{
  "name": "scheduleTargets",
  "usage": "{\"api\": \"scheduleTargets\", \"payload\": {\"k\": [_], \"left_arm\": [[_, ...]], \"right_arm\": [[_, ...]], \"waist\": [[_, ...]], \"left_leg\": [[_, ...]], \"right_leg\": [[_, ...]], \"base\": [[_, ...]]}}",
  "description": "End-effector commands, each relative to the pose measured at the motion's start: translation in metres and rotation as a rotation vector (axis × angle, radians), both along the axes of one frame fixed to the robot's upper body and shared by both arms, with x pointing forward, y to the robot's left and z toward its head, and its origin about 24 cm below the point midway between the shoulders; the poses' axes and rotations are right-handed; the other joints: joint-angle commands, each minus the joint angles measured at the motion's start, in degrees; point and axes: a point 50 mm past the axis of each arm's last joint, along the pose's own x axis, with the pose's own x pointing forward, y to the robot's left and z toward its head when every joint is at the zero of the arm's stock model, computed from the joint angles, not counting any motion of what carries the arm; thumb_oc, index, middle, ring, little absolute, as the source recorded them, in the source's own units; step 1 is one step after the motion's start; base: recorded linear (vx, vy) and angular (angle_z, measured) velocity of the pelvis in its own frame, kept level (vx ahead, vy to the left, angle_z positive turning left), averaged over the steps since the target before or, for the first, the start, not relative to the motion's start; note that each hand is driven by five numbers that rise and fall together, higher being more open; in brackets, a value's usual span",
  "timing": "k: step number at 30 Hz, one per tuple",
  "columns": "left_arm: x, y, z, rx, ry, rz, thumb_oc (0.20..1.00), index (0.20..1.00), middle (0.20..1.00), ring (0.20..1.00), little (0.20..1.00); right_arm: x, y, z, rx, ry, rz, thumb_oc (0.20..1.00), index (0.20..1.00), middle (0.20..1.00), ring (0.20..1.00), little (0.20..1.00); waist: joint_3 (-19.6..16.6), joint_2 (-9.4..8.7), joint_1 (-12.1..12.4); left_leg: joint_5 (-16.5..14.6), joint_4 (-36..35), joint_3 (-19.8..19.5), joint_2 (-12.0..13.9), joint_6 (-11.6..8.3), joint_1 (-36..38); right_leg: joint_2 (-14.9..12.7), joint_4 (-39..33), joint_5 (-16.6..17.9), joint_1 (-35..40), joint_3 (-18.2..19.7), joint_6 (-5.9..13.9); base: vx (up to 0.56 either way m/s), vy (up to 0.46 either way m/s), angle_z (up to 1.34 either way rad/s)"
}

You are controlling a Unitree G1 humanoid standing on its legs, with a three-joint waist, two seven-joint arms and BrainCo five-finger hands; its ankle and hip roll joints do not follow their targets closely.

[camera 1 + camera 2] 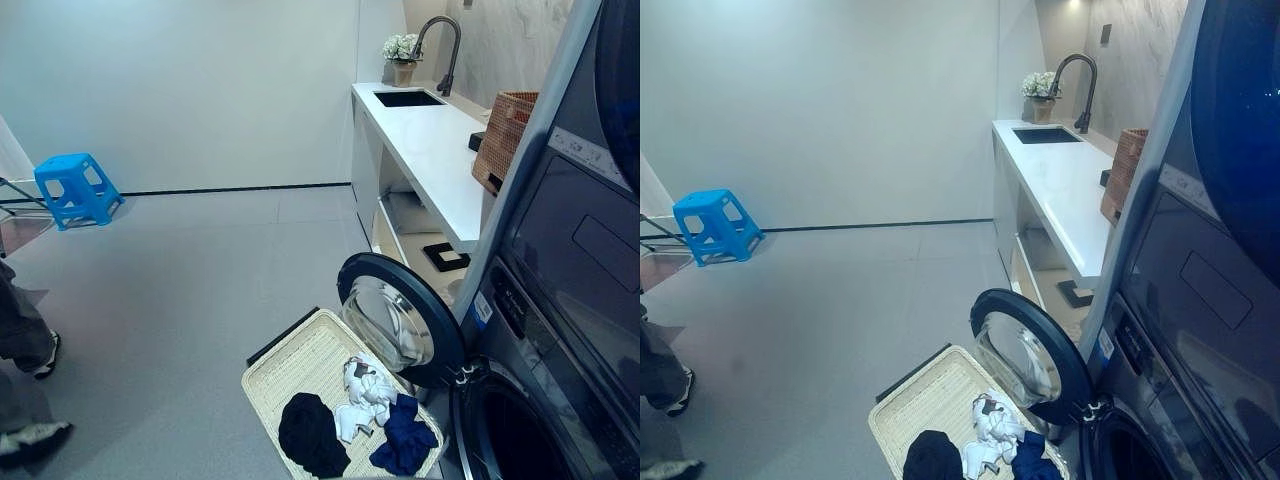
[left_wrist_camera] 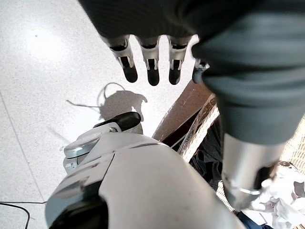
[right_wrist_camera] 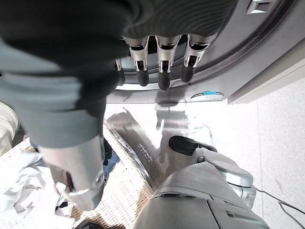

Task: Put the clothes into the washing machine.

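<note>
I expect the white garment (image 1: 367, 390) to come up by itself when I lift it, because the dark blue garment touches it only at its edge (image 1: 393, 408).
A flat white wicker basket (image 1: 290, 365) rests on a low stand in front of the washing machine (image 1: 560, 330). In it are a black garment (image 1: 310, 432), a white one (image 1: 362, 392) and a dark blue one (image 1: 405, 436). The machine's round door (image 1: 395, 318) stands swung open over the basket's far side, and the dark drum opening (image 1: 510, 432) is at the lower right. My left hand (image 2: 151, 71) hangs over the floor beside the basket rim (image 2: 200, 129), fingers straight and holding nothing. My right hand (image 3: 162, 71) hangs in front of the machine's lower front, also open and bare.
A white counter (image 1: 430, 150) with a black sink and tap runs along the right wall, with a brown wicker basket (image 1: 505, 135) on it. A blue stool (image 1: 75, 188) stands at the far left. A person's legs and shoes (image 1: 28, 350) are at the left edge.
</note>
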Motion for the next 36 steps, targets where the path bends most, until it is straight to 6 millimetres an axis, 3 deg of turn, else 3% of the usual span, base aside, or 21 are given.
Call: {"api": "scheduleTargets", "payload": {"k": [1, 21, 27, 30, 34, 36], "left_arm": [[0.025, -0.001, 0.004, 0.037, -0.033, -0.096, 1.0, 1.0, 1.0, 1.0, 1.0], [0.025, 0.0, 0.004, 0.038, -0.058, -0.05, 1.0, 1.0, 1.0, 1.0, 1.0], [0.035, 0.01, 0.01, 0.065, -0.142, 0.059, 1.0, 1.0, 1.0, 1.0, 1.0], [0.045, 0.014, 0.015, 0.083, -0.204, 0.103, 1.0, 1.0, 1.0, 1.0, 1.0], [0.083, 0.017, 0.033, 0.118, -0.414, 0.202, 1.0, 1.0, 1.0, 1.0, 1.0], [0.117, 0.016, 0.051, 0.127, -0.572, 0.25, 1.0, 1.0, 1.0, 1.0, 1.0]], "right_arm": [[0.025, 0.008, 0.002, 0.011, -0.031, 0.02, 1.0, 1.0, 1.0, 1.0, 1.0], [0.022, 0.009, 0.001, 0.017, -0.022, 0.02, 1.0, 1.0, 1.0, 1.0, 1.0], [0.027, 0.003, 0.004, 0.017, -0.05, 0.013, 1.0, 1.0, 1.0, 1.0, 1.0], [0.033, 0.002, 0.005, 0.021, -0.07, 0.021, 1.0, 1.0, 1.0, 1.0, 1.0], [0.055, 0.001, 0.012, 0.025, -0.149, 0.034, 1.0, 1.0, 1.0, 1.0, 1.0], [0.079, 0.003, 0.02, 0.03, -0.23, 0.033, 1.0, 1.0, 1.0, 1.0, 1.0]], "waist": [[0.97, -1.67, 0.96], [1.37, -1.84, 0.94], [2.46, -1.66, 0.87], [3.25, -1.53, 0.78], [7.01, -1.01, 0.6], [10.61, -0.86, 0.48]], "left_leg": [[-6.46, 0.1, 1.85, -2.86, 2.07, 3.25], [-6.38, 0.1, 1.95, -2.75, 2.13, 3.04], [-5.96, 0.1, 2.01, -2.45, 1.92, 2.48], [-5.62, 0.1, 2.03, -2.23, 1.79, 1.79], [-4.14, 0.1, 1.58, -1.8, 1.79, -1.95], [-2.97, 0.1, 1.02, -1.73, 2.03, -5.28]], "right_leg": [[-1.86, 0.23, 2.61, -3.19, 1.02, 3.94], [-1.81, 0.23, 2.69, -3.41, 1.01, 3.93], [-1.82, 0.23, 2.88, -3.92, 1.03, 3.9], [-1.84, 0.23, 3.11, -4.6, 1.06, 3.89], [-1.87, 0.36, 4.09, -8.41, 1.42, 3.51], [-1.58, 0.84, 4.9, -11.92, 1.95, 3.07]], "base": [[-0.19, -0.131, -0.55], [0.0, 0.0, 0.0], [0.02, 0.007, 0.0], [0.0, 0.013, 0.0], [-0.13, 0.039, -0.03], [-0.33, 0.015, 0.0]]}}
